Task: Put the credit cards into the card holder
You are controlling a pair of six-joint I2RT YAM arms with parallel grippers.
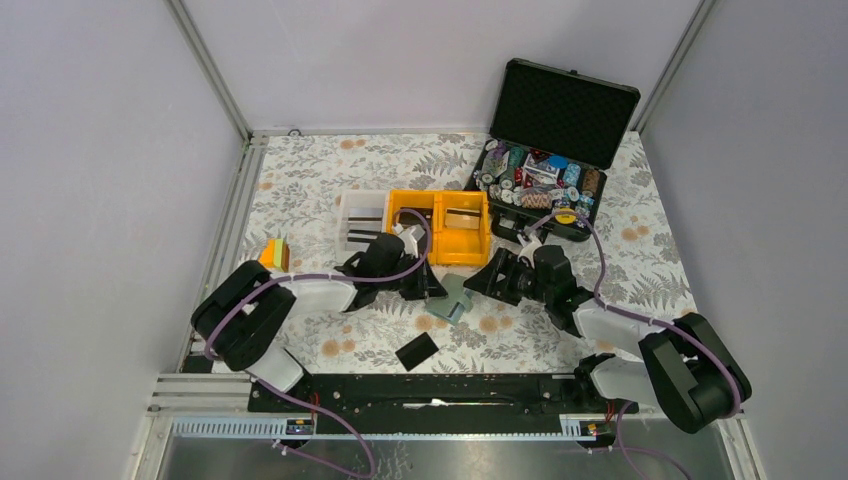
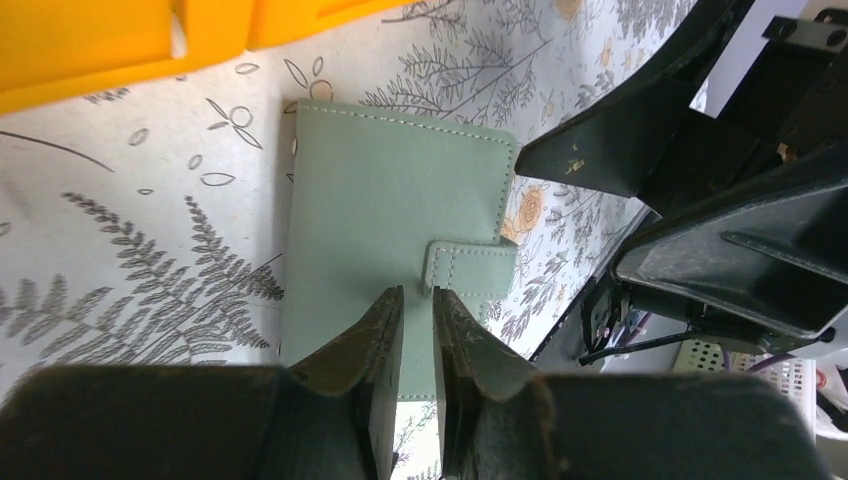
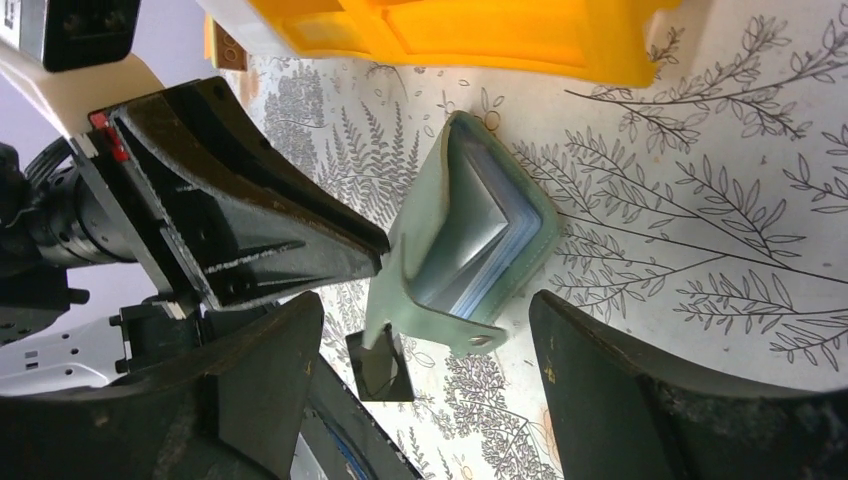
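The card holder lies partly open (image 3: pixel 480 240) below the fingers of the robot's left gripper, so next the right gripper pinches its strap tab edge (image 2: pixel 505 256) and raises it before putting cards in.
The sage-green card holder (image 1: pixel 455 298) lies between my two grippers, partly open, with its pale blue pockets (image 3: pixel 480 240) facing the right wrist view. My left gripper (image 2: pixel 418 310) has its jaws almost together with nothing between them, and its tips are against the holder's cover (image 2: pixel 390 200) beside the strap tab (image 2: pixel 470 268). My right gripper (image 3: pixel 455 390) is wide open and empty, just short of the holder's open edge. One black credit card (image 1: pixel 416 351) lies flat on the table in front of the holder, and it also shows in the right wrist view (image 3: pixel 385 368).
A yellow bin (image 1: pixel 440 235) and a white bin (image 1: pixel 350 205) stand just behind the holder, with more cards in them. A black foam-lined case (image 1: pixel 565 105) of poker chips stands at the back right. An orange-and-green block (image 1: pixel 275 254) sits at the left.
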